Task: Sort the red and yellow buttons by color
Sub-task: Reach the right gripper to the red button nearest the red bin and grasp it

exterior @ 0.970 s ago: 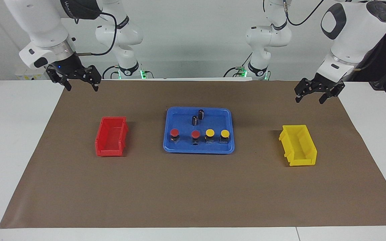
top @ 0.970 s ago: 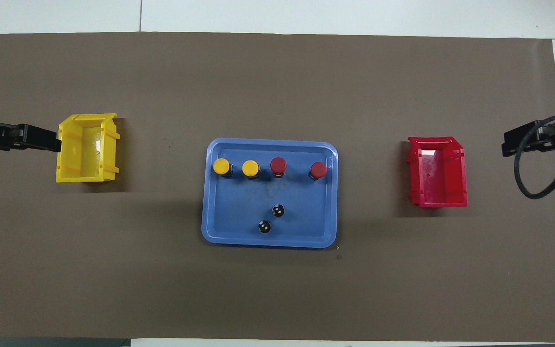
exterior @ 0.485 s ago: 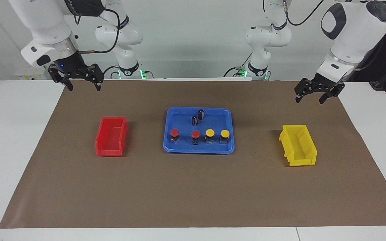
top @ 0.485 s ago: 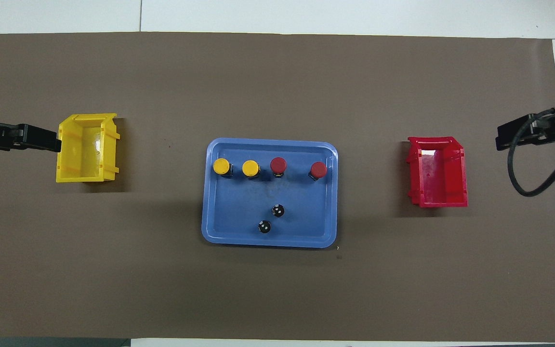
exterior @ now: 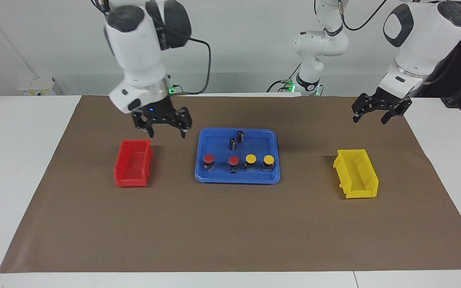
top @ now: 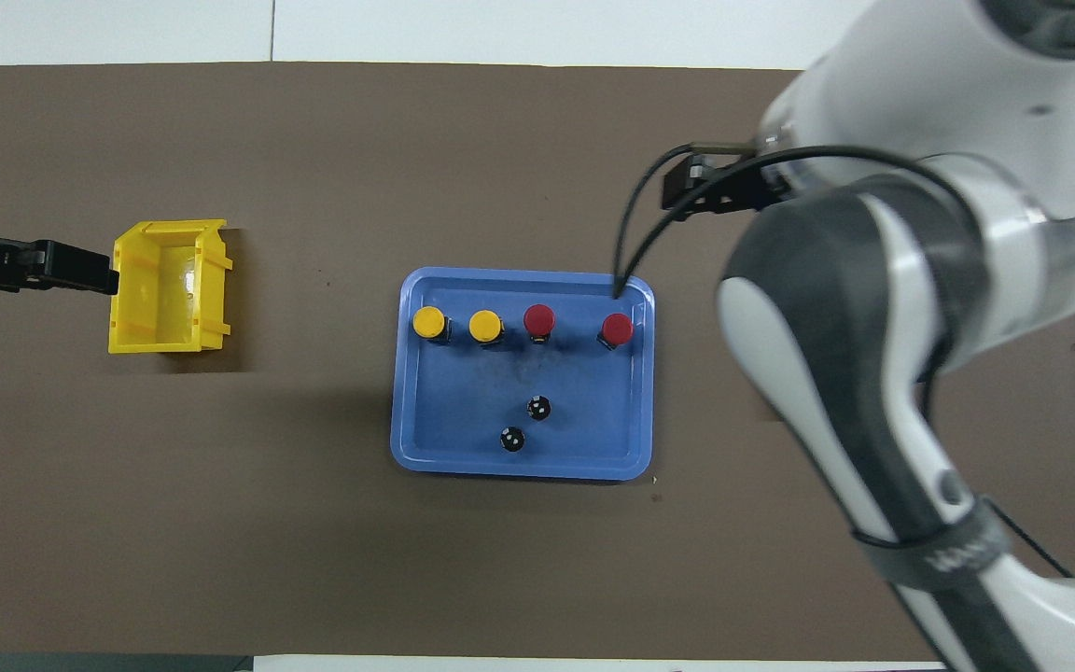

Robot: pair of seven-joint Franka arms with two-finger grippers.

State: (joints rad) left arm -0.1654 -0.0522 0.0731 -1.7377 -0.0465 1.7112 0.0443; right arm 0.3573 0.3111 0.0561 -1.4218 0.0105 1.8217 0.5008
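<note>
The yellow button [top: 429, 323] should tip onto its side when I drop it into the yellow bin, because its round cap sits on top of an upright black body [top: 444, 334].
Two red buttons [exterior: 208, 159] [exterior: 233, 160] and two yellow buttons [exterior: 250, 159] [exterior: 269, 160] stand in a row in the blue tray [exterior: 236, 179]. In the overhead view the row reads yellow [top: 429, 322], yellow [top: 485, 326], red [top: 538, 319], red [top: 617, 329]. My right gripper [exterior: 167, 134] is open and empty, up in the air over the brown paper between the red bin [exterior: 132, 163] and the tray. My left gripper [exterior: 370, 119] is open and empty, waiting over the paper by the yellow bin [exterior: 356, 173].
Two dark upright cylinders [exterior: 233, 144] [exterior: 240, 136] stand in the tray, nearer to the robots than the buttons. Both bins hold nothing. In the overhead view the right arm [top: 873, 327] hides the red bin; the yellow bin [top: 169, 287] shows.
My right arm has swung from the table's end toward the middle, and its gripper now hangs between the red bin and the tray. The left arm and all buttons have not moved.
</note>
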